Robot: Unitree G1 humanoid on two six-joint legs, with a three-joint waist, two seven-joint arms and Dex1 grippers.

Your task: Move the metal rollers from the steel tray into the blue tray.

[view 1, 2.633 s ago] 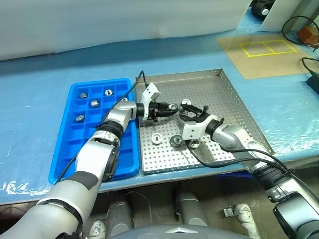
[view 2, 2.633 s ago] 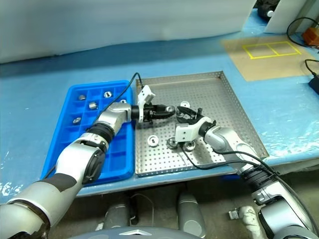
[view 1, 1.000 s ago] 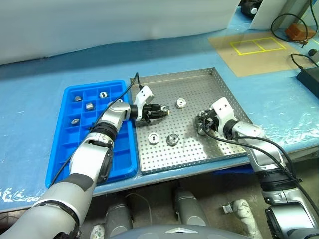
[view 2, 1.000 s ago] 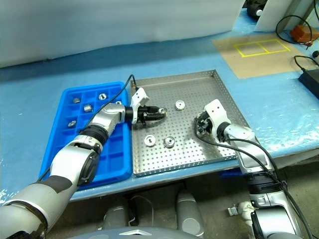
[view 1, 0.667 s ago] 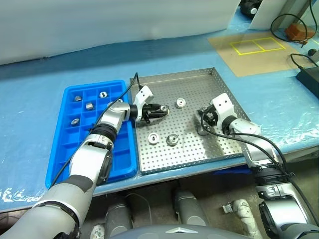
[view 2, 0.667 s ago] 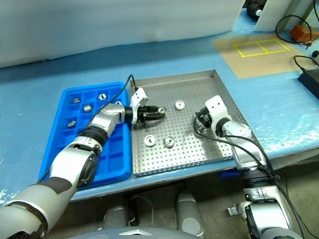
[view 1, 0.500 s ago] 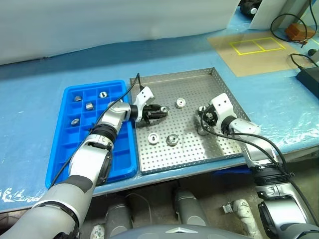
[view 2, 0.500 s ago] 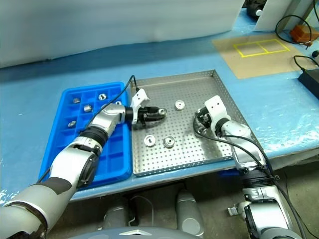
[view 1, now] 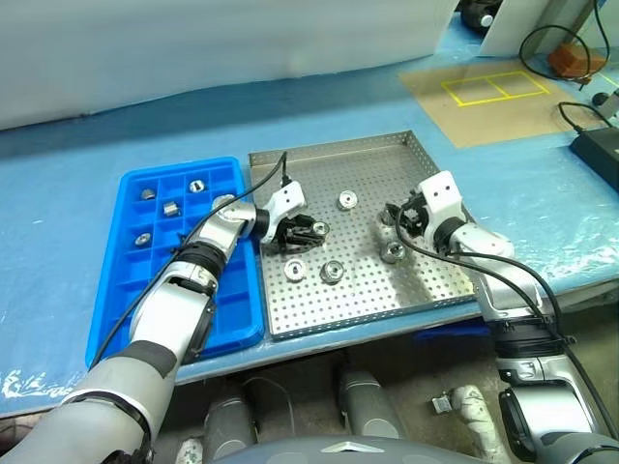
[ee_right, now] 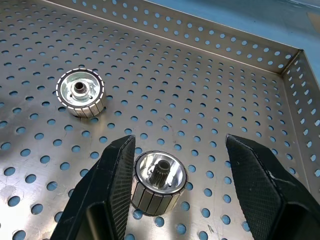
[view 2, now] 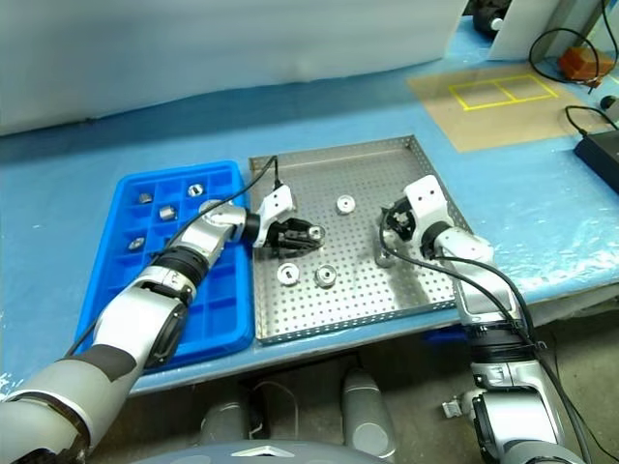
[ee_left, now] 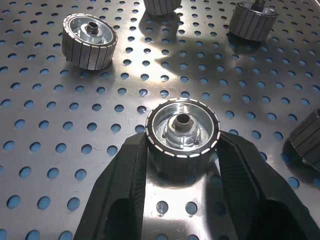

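The metal roller's near side (ee_left: 181,167) is pinched only by the ends of my left gripper's fingers. I should open, reach farther (ee_left: 183,125) around the roller and close deeper before I lift it.
The steel tray (view 1: 387,159) lies in front of me, and the blue tray (view 1: 208,300) touches its left side. My left gripper (view 1: 311,230) is low over the steel tray's left half, shut on a metal roller (ee_left: 183,129) held upright between its fingers. My right gripper (view 1: 397,217) hovers open over the tray's right half. A roller (ee_right: 159,189) lies on the perforated floor between its fingers, close to one of them. More rollers (view 1: 347,200) (view 1: 295,271) (view 1: 333,271) lie loose in the steel tray. Several rollers (view 1: 172,208) sit in the blue tray's far compartments.
The trays rest on a table covered in blue sheet (view 1: 68,193). A brown board with yellow taped squares (view 1: 493,87) lies at the back right. A black box and cables (view 1: 595,145) sit at the far right. The steel tray's raised rim (view 1: 488,253) runs just right of my right gripper.
My right gripper has opened, let go of its roller on the tray floor and risen above it. My left wrist has rolled, still holding its roller. The camera has shifted slightly.
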